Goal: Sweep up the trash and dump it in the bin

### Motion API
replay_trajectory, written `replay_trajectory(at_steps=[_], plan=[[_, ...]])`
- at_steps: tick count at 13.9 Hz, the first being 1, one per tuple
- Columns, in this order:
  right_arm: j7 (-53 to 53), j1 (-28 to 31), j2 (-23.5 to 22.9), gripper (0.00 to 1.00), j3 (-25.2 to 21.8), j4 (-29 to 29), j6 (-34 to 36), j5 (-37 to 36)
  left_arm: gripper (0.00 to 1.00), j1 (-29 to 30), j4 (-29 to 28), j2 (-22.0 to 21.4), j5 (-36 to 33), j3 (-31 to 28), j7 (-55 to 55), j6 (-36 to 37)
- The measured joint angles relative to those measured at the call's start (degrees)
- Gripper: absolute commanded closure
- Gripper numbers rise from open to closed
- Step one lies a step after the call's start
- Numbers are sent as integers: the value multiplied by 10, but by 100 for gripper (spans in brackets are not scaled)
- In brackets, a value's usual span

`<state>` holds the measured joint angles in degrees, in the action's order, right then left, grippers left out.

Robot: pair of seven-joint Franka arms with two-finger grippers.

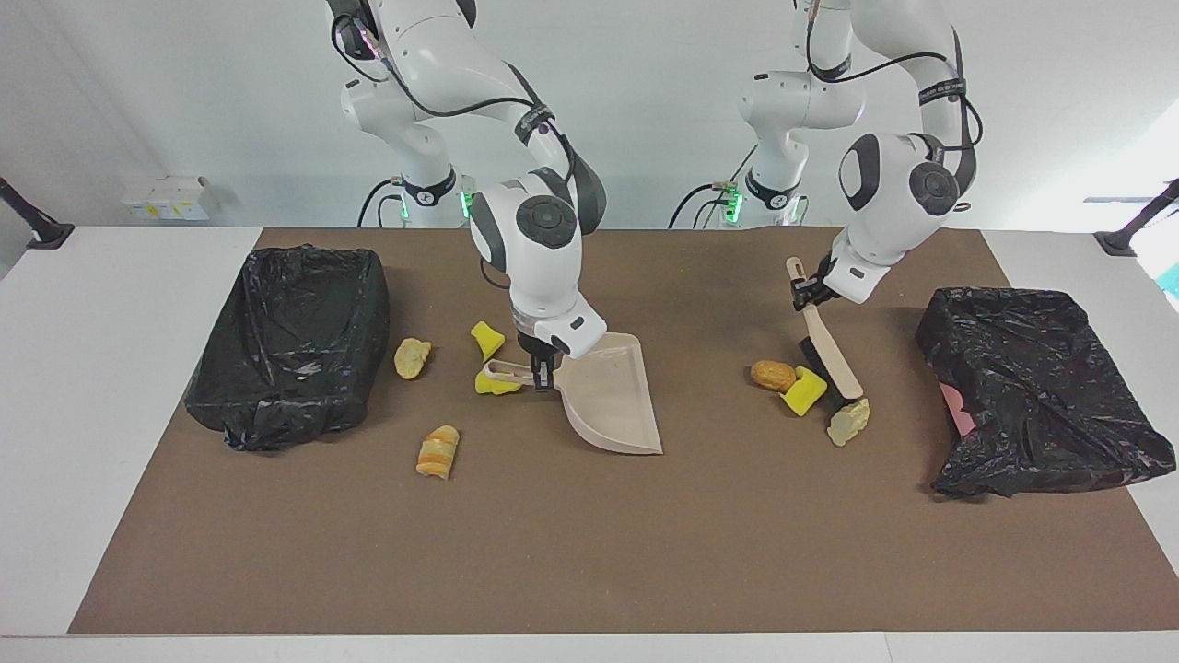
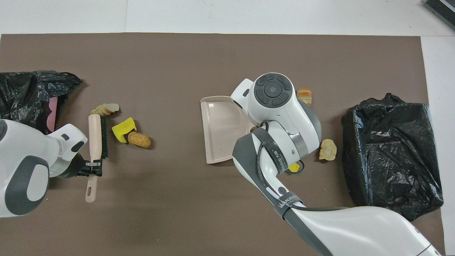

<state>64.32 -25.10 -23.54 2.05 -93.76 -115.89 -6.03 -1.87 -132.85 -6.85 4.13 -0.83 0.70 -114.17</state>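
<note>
My left gripper should sweep the yellow chunk and brown bread piece into the dustpan, because the brush's bristles (image 2: 104,137) are behind them and face the dustpan's opening (image 2: 205,130).
My right gripper (image 1: 542,372) is shut on the handle of the beige dustpan (image 1: 612,396), which is tilted with its mouth toward the left arm's end; it also shows in the overhead view (image 2: 220,129). My left gripper (image 1: 803,295) is shut on the handle of the beige brush (image 1: 832,357), whose bristles are down on the mat against a yellow chunk (image 1: 803,391). A brown bread piece (image 1: 772,374) touches that chunk. A tan scrap (image 1: 847,422) lies at the brush's tip. Beside the dustpan handle lie two yellow chunks (image 1: 486,339) (image 1: 493,382), a tan scrap (image 1: 412,357) and an orange-striped piece (image 1: 437,451).
A bin lined with a black bag (image 1: 290,341) stands at the right arm's end of the brown mat. Another black-bagged bin (image 1: 1032,396) stands at the left arm's end, close to the brush. The right arm hides the dustpan handle in the overhead view.
</note>
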Motion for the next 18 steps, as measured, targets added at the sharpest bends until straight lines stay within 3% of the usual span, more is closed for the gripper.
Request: replay_trajectory(at_steps=[4,18], plan=[[0,0,0,100,0,0,0,0,100,68,43,-1,-2,-9,-95,0],[-1,0,1,100,0,-1,12,1,100,35,44,62,-3,2,-97,-41]])
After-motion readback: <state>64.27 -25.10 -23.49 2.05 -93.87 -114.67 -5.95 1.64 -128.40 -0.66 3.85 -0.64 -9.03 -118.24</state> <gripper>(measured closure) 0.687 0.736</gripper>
